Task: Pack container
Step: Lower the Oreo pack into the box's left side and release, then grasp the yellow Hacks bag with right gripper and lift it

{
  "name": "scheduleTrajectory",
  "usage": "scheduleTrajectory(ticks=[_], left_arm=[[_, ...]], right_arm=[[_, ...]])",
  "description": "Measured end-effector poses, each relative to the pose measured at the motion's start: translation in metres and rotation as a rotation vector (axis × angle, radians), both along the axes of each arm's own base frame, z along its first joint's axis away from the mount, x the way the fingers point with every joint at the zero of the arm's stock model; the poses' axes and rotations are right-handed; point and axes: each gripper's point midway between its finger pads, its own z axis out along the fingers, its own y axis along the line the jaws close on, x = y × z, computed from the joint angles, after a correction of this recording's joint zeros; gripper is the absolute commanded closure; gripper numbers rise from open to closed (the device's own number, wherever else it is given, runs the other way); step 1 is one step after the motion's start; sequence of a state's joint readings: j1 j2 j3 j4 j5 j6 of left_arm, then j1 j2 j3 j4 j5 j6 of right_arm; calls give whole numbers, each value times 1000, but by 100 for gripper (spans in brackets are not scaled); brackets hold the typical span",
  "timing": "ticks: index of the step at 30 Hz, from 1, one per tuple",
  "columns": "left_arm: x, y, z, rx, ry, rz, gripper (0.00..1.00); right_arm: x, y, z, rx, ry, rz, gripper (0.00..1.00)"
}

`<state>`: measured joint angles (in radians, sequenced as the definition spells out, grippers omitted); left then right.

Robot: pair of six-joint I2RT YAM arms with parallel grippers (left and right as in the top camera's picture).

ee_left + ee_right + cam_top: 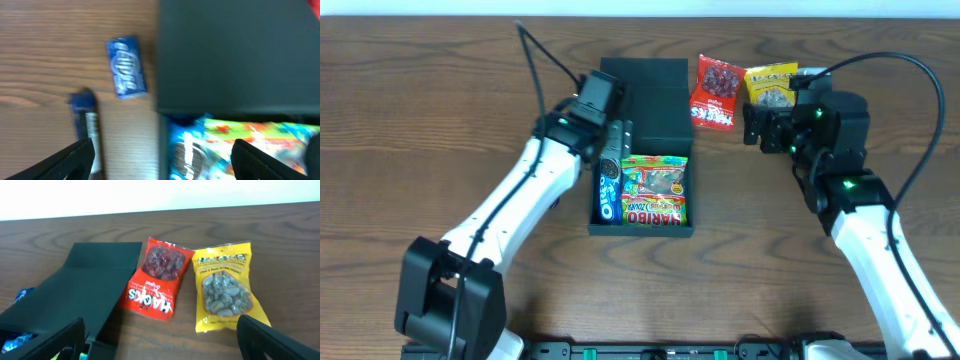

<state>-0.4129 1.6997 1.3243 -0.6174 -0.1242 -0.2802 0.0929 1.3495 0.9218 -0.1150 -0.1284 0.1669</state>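
Note:
The yellow packet (772,86) is past the red packet and far from my left gripper, so my right gripper needs to bring the yellow packet across behind the lid for my left gripper.
The dark container (675,120) stands open mid-table, its flap lid (642,70) laid back. Inside lie a Haribo packet (655,190) and a blue Oreo packet (608,188). My left gripper (617,148) is open and empty, low over the container's left wall; in the left wrist view (165,165) its fingers straddle that wall (163,145), with the Oreo packet (192,155) and Haribo packet (260,142) between them. My right gripper (760,128) is open and empty, just in front of a red Hacks packet (715,95) and a yellow packet (770,85). The right wrist view (165,347) shows both packets (155,280), (222,285) ahead.
A small blue packet (125,66) and a blue stick-shaped packet (85,115) lie on the wood table left of the container; my left arm hides them from overhead. The dark lid (95,290) lies left of the red packet.

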Motion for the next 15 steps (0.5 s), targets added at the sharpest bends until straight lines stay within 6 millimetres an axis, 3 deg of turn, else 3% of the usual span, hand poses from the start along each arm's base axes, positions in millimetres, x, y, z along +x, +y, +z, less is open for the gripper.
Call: scheduleTrajectory(ticks=[5, 7, 11, 15], left_arm=[[13, 44, 0, -1, -1, 110, 11], [16, 56, 0, -1, 0, 139, 11], [17, 62, 0, -7, 4, 145, 10], [17, 60, 0, -9, 4, 135, 9]], right_arm=[[27, 5, -28, 13, 40, 6, 9], [44, 6, -29, 1, 51, 11, 8], [88, 3, -21, -71, 57, 4, 7], [119, -12, -33, -122, 83, -27, 12]])
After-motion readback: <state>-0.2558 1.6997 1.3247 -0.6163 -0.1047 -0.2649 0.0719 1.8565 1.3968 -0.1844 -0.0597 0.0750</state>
